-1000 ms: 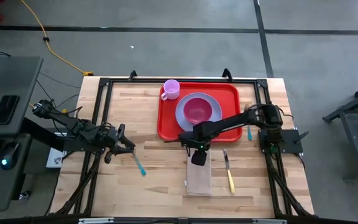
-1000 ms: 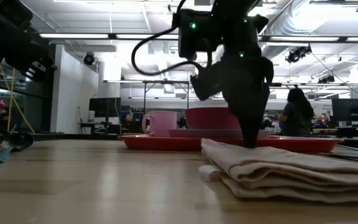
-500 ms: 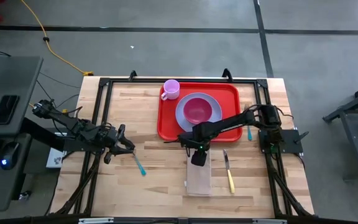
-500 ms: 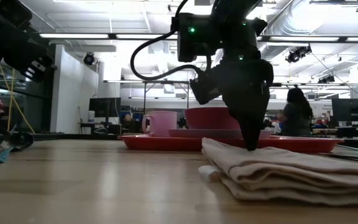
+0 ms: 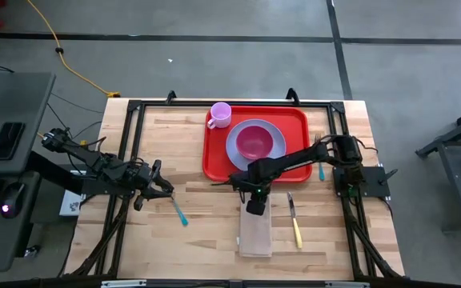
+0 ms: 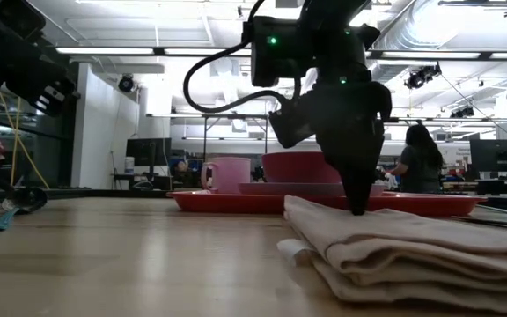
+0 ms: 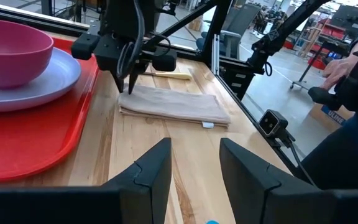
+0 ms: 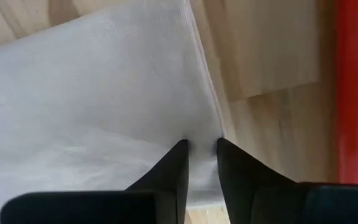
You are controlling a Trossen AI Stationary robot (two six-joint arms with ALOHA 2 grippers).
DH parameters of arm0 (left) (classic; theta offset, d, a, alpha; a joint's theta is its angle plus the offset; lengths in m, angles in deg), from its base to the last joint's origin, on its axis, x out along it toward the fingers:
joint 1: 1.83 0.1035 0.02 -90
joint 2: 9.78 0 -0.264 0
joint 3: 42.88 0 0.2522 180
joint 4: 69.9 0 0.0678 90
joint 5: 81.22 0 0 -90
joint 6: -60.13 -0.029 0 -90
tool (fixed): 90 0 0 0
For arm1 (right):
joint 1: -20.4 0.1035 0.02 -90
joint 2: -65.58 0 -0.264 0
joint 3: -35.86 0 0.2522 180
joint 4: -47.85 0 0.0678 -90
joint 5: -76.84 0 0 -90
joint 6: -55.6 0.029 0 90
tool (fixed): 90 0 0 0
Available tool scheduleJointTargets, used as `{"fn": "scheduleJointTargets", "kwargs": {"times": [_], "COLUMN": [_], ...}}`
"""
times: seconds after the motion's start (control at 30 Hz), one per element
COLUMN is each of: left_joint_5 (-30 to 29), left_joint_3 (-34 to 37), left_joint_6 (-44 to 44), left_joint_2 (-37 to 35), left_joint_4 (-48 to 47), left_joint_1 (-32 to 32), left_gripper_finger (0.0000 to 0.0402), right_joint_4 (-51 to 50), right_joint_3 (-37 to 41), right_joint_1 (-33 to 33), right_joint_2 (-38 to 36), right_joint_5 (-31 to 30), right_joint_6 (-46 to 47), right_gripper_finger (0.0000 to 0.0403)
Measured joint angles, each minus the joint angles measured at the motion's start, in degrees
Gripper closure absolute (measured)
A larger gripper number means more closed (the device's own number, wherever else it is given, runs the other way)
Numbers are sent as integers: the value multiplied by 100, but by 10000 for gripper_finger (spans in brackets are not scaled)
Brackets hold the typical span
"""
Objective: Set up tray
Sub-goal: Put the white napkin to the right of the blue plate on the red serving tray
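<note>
Next, my right gripper opens, moves toward the tray and straddles the napkin's edge point(image 8: 220, 127) before lifting, as its fingers pinch atop the napkin point(image 8: 202, 150), barely reaching its edge.
A tan folded napkin point(image 5: 255, 236) lies flat on the wooden table, just in front of the red tray point(image 5: 214, 152). The tray carries a pink mug point(image 5: 220, 114) and a pink bowl point(image 5: 253, 142) on a grey plate. My right gripper point(image 5: 255, 206) points down at the napkin's far end and is shut on it; the low view shows the gripper point(image 6: 357, 210) on the napkin point(image 6: 412, 246). At the table's left my left gripper point(image 5: 162, 186) hovers open with nothing between its fingers point(image 7: 154, 177). My right gripper pinches a small ridge of cloth point(image 8: 201, 138) between its two fingertips, at the napkin's far end beside the tray. The fingers come from above, pointing down. The napkin rests flat on the table in several folded layers; how many are pinched, I cannot tell.
A knife with a yellow handle point(image 5: 294, 220) lies to the right of the napkin. A blue-handled utensil point(image 5: 180, 212) lies near my left gripper, and another blue piece point(image 5: 322, 170) lies right of the tray. People move about in the room behind the table.
My right gripper's fingers have shut onto the napkin's far end while the hand moved a little toward the table's near edge. The napkin's near part has shifted a little toward the table's near edge.
</note>
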Motion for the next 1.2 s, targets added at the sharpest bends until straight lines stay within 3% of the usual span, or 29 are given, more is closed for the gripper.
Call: {"fn": "scheduleJointTargets", "kwargs": {"times": [0.2,0.63,0.87,1.2], "left_joint_5": [0,-2,-4,-4], "left_joint_3": [0,0,0,0], "left_joint_6": [0,0,2,2], "left_joint_2": [0,0,0,0], "left_joint_4": [0,-1,0,2], "left_joint_1": [2,0,2,0], "left_gripper_finger": [236,236,236,236], "right_joint_4": [2,-2,0,-53], "right_joint_3": [2,0,0,0], "right_joint_1": [132,159,157,106], "right_joint_2": [0,-2,-2,-4], "right_joint_5": [-6,-198,-184,317], "right_joint_6": [2,157,286,463], "right_gripper_finger": [331,203,200,201]}}
